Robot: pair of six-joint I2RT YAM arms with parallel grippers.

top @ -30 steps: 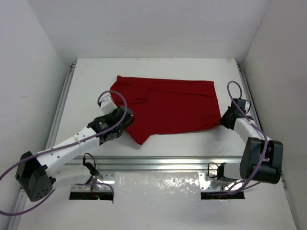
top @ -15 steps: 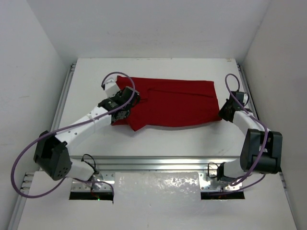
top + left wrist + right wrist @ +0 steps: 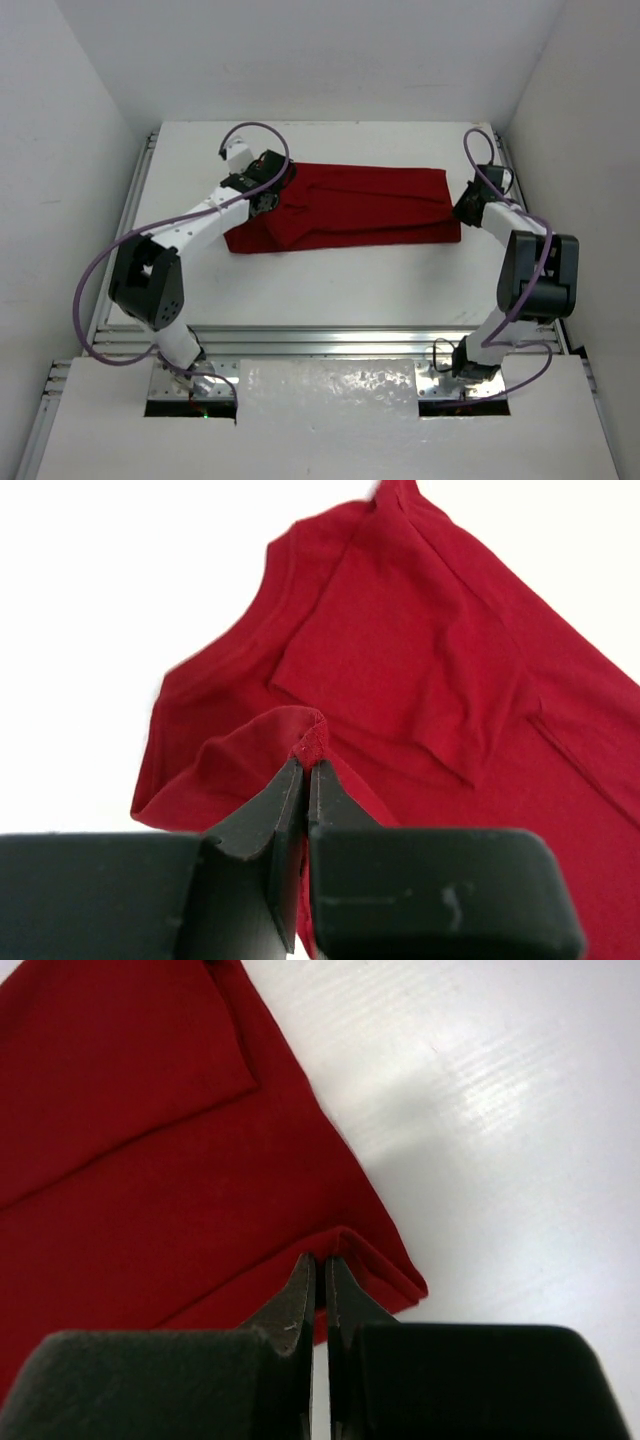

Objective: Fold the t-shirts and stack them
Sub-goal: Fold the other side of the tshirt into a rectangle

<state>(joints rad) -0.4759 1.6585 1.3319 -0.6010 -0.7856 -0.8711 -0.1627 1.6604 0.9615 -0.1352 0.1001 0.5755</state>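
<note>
The t-shirt's folded edge in my right gripper [image 3: 398, 228] is parallel to the far flap's edge [image 3: 438, 202], so I should go on carrying it across until it is just short of the flap.
The dark red t-shirt [image 3: 360, 205] lies across the far half of the white table, folded lengthwise into a long band. My left gripper [image 3: 270, 190] is over its left end, shut on a pinch of the t-shirt's edge [image 3: 310, 742], with a short sleeve [image 3: 400, 670] lying flat beyond the fingers. My right gripper [image 3: 462, 212] is at the band's right end, shut on a folded edge of the t-shirt [image 3: 345, 1245] near its corner. A dark red layer [image 3: 150, 1140] spreads to the left of the right fingers.
The white table [image 3: 330, 285] is walled by white panels at left, back and right. A metal rail [image 3: 330, 338] runs along the near edge, with both arm bases behind it. Purple cables [image 3: 100, 280] loop off each arm.
Both grippers carried the shirt's near edge away from the arm bases and over the far half. The left arm swung far back and slightly right; the shirt is now a narrower band.
</note>
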